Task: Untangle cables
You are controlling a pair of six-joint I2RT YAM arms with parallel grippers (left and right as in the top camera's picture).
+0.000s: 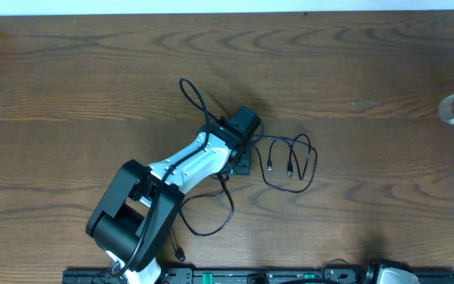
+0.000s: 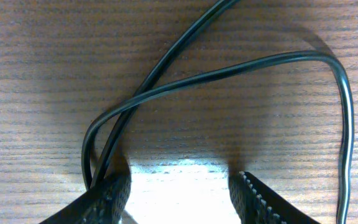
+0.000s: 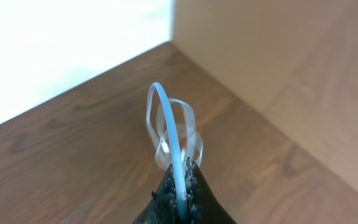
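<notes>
The white cord (image 1: 446, 107) hangs apart from the black cord, so my right gripper keeps going toward the open wood (image 1: 445, 162) and lets go of the white cord there.
The thin black cord (image 1: 290, 158) lies in loose loops on the wooden table, with two small plugs near the middle. My left gripper (image 1: 243, 130) is low over its loops. In the left wrist view the jaws (image 2: 182, 199) are open and empty, and two strands of the black cord (image 2: 229, 68) cross in front, running down beside the left finger. My right gripper (image 3: 182, 186) is shut on the white cord (image 3: 166, 124), which hangs in small loops above the table. In the overhead view the white cord (image 1: 450, 109) shows at the far right edge, apart from the black cord.
The brown wooden table (image 1: 93, 71) has a raised light wooden wall at its right side (image 3: 278, 74). The left arm's thicker black wire trails toward the table's front edge (image 1: 211, 221). The arm bases stand along the front edge.
</notes>
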